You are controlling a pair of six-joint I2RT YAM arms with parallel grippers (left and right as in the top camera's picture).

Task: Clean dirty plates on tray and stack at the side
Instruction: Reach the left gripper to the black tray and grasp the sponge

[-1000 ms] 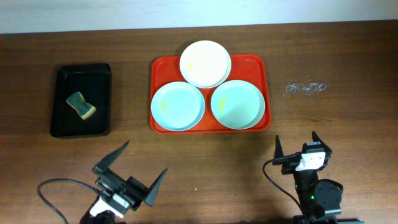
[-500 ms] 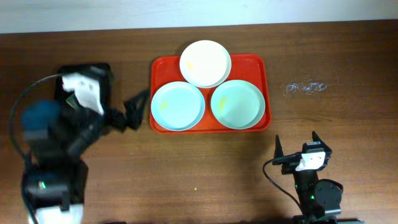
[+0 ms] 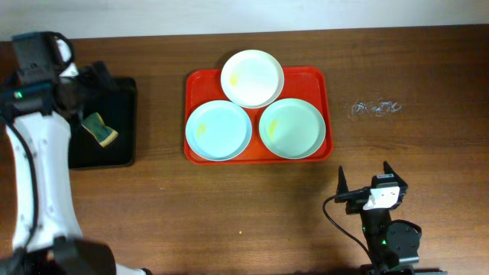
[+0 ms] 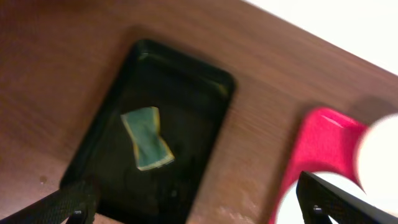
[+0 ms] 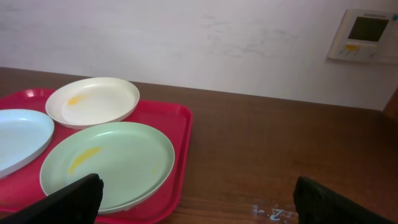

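Observation:
My left gripper should carry on going down until its open fingers close around the sponge (image 3: pixel 100 130). The sponge lies free in the black tray, with its long sides (image 4: pixel 147 138) facing those fingers.
The red tray (image 3: pixel 325 114) lies at the table's back middle with three plates on it. The white plate (image 3: pixel 252 77) is at the back. One mint plate (image 3: pixel 218 130) is front left and another (image 3: pixel 291 127) front right. Each has a small yellowish smudge. My left gripper (image 3: pixel 95 85) is open and empty above the black tray's back edge, far left of the plates. My right gripper (image 3: pixel 364 180) is open and empty near the front edge, to the right of the red tray. In the right wrist view the white plate (image 5: pixel 93 99) and the nearer mint plate (image 5: pixel 106 163) lie ahead to the left.
A black tray (image 3: pixel 122 145) at the left holds a green and yellow sponge (image 3: pixel 99 128), which also shows in the left wrist view (image 4: pixel 146 138). A whitish scuff (image 3: pixel 376 108) marks the table right of the red tray. A wall panel (image 5: pixel 365 34) hangs behind.
My left arm has swung from the front left of the table up and back to above the black tray. The right arm, plates and tray have not moved.

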